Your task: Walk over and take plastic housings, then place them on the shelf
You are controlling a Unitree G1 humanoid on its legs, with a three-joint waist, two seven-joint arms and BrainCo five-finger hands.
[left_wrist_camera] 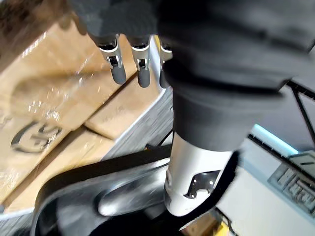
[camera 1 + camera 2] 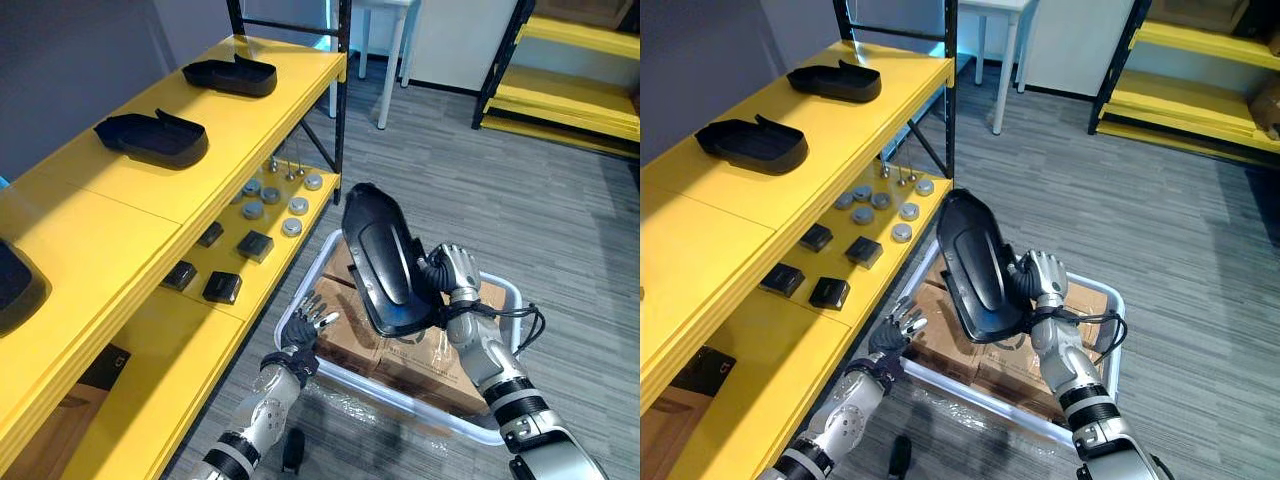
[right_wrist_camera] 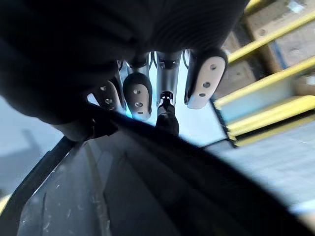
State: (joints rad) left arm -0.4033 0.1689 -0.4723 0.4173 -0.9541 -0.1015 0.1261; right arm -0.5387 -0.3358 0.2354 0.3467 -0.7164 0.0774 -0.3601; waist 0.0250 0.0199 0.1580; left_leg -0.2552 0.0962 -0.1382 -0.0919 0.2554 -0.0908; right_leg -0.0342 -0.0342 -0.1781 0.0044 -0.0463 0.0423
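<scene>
The housings on the shelf lie level with their rims up, so the black plastic housing should come to rest flat with its hollow side up when I lower it.
My right hand is shut on a black plastic housing, holding it upright above the white bin. In the right wrist view its fingers curl over the housing's edge. My left hand hangs open at the bin's near left rim, below and left of the held housing, holding nothing; its straight fingers point at the cardboard. Two more black housings lie on the yellow shelf's top board. A third dark piece shows at the left edge.
The bin holds wrapped cardboard boxes. On the lower shelf board lie several grey discs and small black blocks. A second yellow rack stands at the back right, and white table legs stand behind the shelf.
</scene>
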